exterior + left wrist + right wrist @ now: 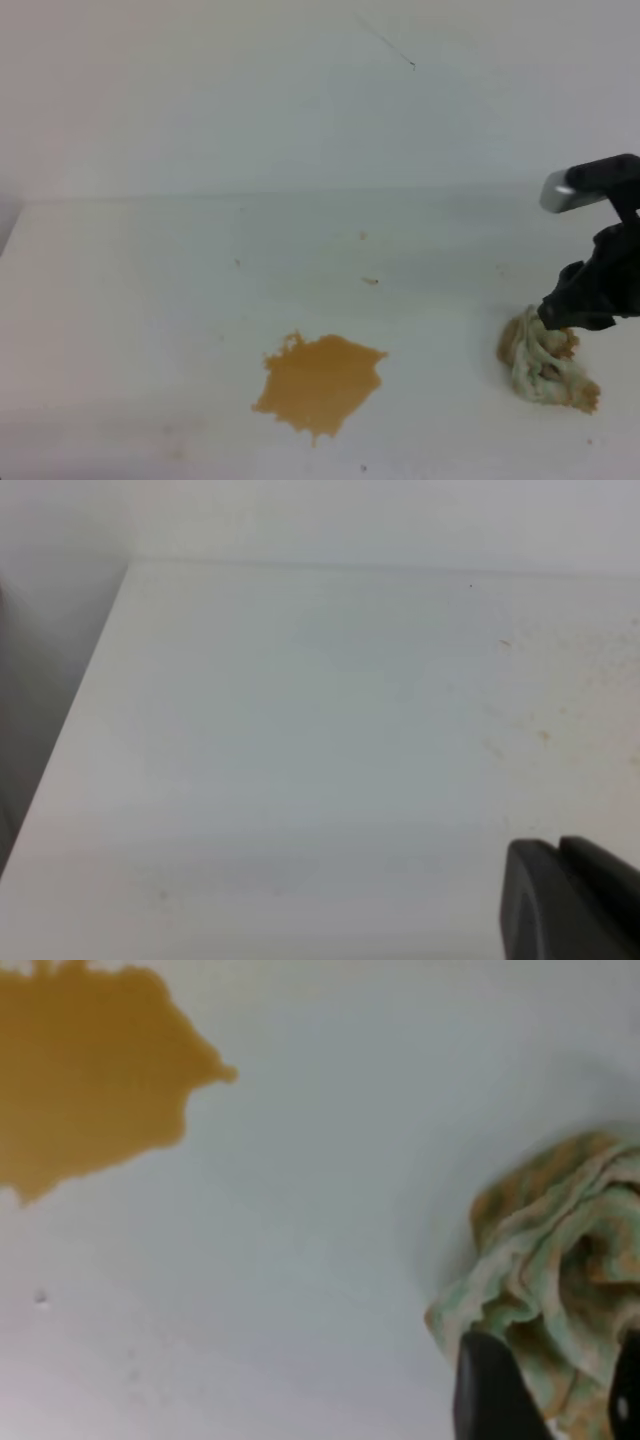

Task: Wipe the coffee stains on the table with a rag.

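Observation:
My gripper will wipe the coffee stains (318, 384), and they will come off and leave tan specks, because the blotch has ragged, runny edges (379, 356) like a wet puddle.
The coffee stains (320, 382) form one orange-brown blotch with ragged edges on the white table (150, 300), front and centre; the right wrist view shows the same coffee stains (85, 1070) at top left. The rag (548, 365), a lumpy whitish-green wad stained tan, lies on the table at the right, well apart from the blotch. My right gripper (555, 322) stands directly over the rag's top. In the right wrist view its two dark fingers (490, 1390) are spread apart, with the rag (550, 1250) bunched between and ahead of them. Both dark fingers (570, 900) of the left gripper show, close together.
A few tiny tan specks (370, 281) lie behind the blotch. The table meets the white wall (300, 100) at the back. The left wrist view shows the table's left edge (70, 730) dropping off into shadow.

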`<control>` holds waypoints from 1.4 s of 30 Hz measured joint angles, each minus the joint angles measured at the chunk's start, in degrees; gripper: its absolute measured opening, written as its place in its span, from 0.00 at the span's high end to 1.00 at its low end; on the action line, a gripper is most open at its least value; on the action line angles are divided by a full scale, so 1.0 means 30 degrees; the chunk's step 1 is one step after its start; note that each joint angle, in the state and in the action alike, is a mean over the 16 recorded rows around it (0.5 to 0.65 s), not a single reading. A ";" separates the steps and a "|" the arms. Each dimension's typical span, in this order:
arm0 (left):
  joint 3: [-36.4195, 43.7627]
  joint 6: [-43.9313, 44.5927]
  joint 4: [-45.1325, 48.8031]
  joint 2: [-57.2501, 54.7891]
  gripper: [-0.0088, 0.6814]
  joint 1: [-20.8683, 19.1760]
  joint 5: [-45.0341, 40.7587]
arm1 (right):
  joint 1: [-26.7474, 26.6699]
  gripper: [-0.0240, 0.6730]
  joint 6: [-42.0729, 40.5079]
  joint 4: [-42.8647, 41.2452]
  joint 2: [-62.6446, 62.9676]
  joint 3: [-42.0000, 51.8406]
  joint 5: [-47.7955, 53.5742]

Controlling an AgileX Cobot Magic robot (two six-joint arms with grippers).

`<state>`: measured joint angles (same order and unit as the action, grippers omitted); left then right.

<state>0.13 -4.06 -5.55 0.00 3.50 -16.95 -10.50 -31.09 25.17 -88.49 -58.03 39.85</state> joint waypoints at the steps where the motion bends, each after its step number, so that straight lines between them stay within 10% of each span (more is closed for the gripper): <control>1: 0.0000 0.0000 0.0000 0.0000 0.99 0.0000 0.0000 | -0.0214 0.64 0.0484 -0.0494 -0.0321 -0.0119 -0.0098; 20: -0.0045 0.0000 0.0001 0.0000 0.99 0.0000 -0.0019 | -0.1193 0.46 0.4026 -0.2994 -0.5681 -0.0837 -0.4825; 31: 0.0000 0.0000 0.0000 0.0031 0.99 -0.0002 -0.0074 | -0.1278 0.71 0.3202 -0.1501 -0.7379 -0.2188 -0.3714; 42: -0.0045 0.0000 0.0001 0.0000 0.99 0.0000 -0.0148 | -0.2705 0.91 -0.1060 0.5868 -0.7796 -0.6040 -0.0814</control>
<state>0.00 -4.06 -5.54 0.00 3.50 -17.39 -18.61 -34.27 42.78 -111.88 -76.15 37.41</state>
